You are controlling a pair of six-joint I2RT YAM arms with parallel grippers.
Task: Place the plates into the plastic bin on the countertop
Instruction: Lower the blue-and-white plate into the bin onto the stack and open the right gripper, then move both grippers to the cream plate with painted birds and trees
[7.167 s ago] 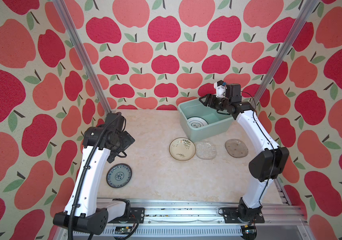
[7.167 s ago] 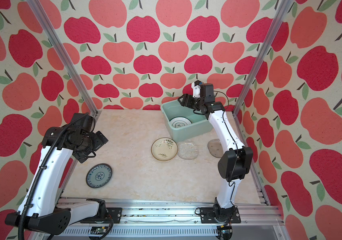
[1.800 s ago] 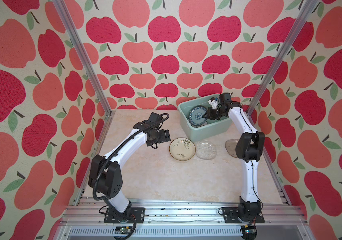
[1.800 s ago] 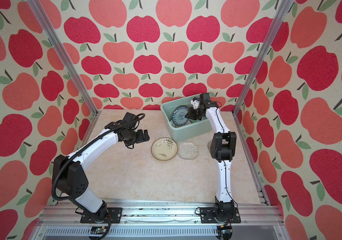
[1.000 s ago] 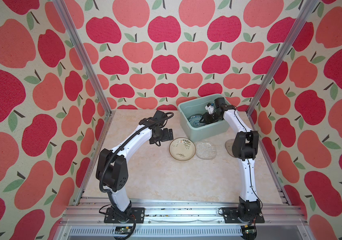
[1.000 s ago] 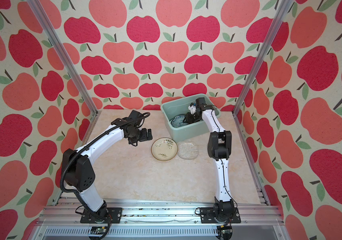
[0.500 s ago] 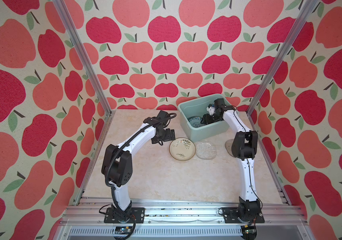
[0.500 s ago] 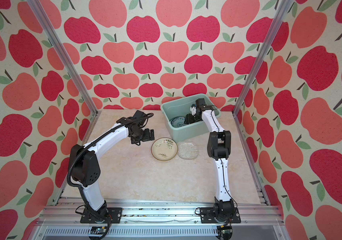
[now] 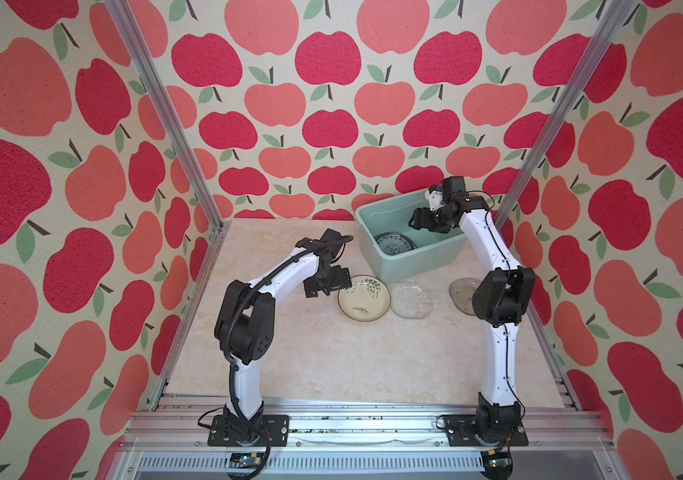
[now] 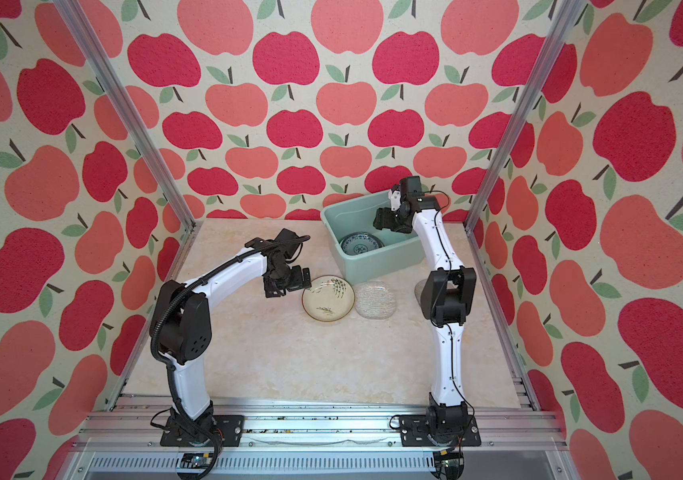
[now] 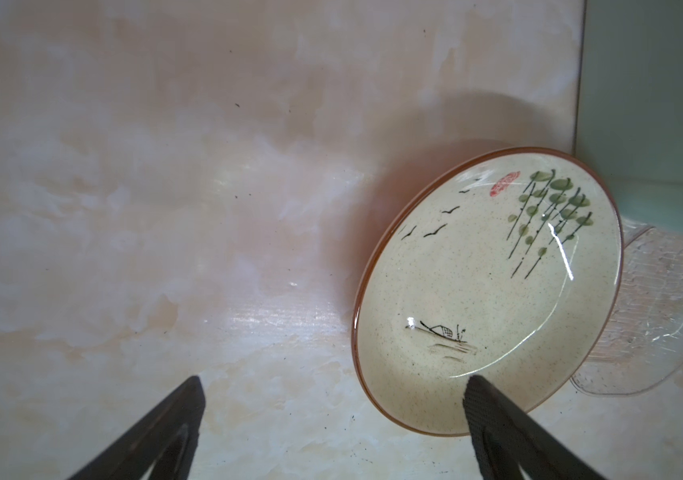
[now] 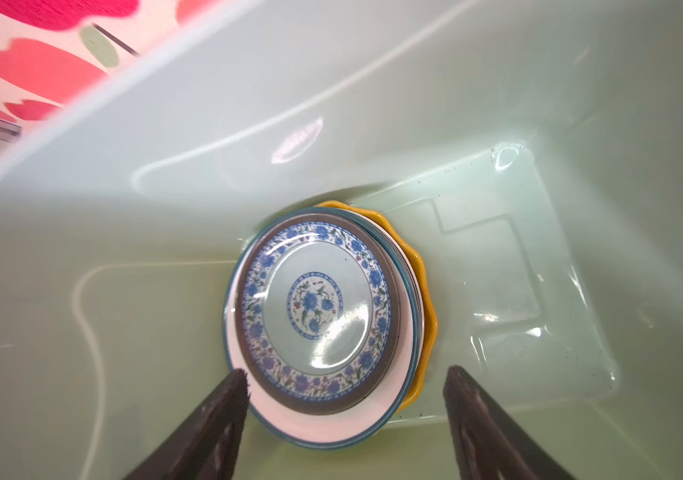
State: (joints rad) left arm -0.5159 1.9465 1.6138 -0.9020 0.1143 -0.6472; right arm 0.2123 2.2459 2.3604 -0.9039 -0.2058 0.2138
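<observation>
The cream plate's far rim (image 9: 381,282) is against the bin, so my left gripper should pull the cream plate's left rim (image 9: 343,309) toward the front before my right gripper takes the plate's right rim.
The plastic bin (image 9: 414,259) (image 10: 377,261) stands at the back right of the countertop (image 9: 331,353). Inside it lies a stack of plates, a blue-patterned one (image 9: 394,245) (image 12: 315,307) on top and a yellow scalloped one (image 12: 423,332) at the bottom. My right gripper (image 9: 425,220) (image 12: 346,374) hangs open over the stack, holding nothing. On the countertop lie a cream plate with a plant drawing (image 9: 364,298) (image 11: 485,286), a clear glass plate (image 9: 411,294) and a grey glass plate (image 9: 462,291), the last partly behind my right arm. My left gripper (image 9: 327,286) (image 11: 333,384) is open at the cream plate's left edge, one finger over its rim.
Apple-patterned walls and slanted aluminium posts (image 9: 165,116) close in the sides and back. An aluminium rail (image 9: 352,419) carrying both arm bases runs along the front edge. The right arm's elbow (image 9: 502,297) stands beside the grey glass plate.
My right gripper has opened wider and risen a little above the stack in the bin. My left gripper has moved right, up to the cream plate.
</observation>
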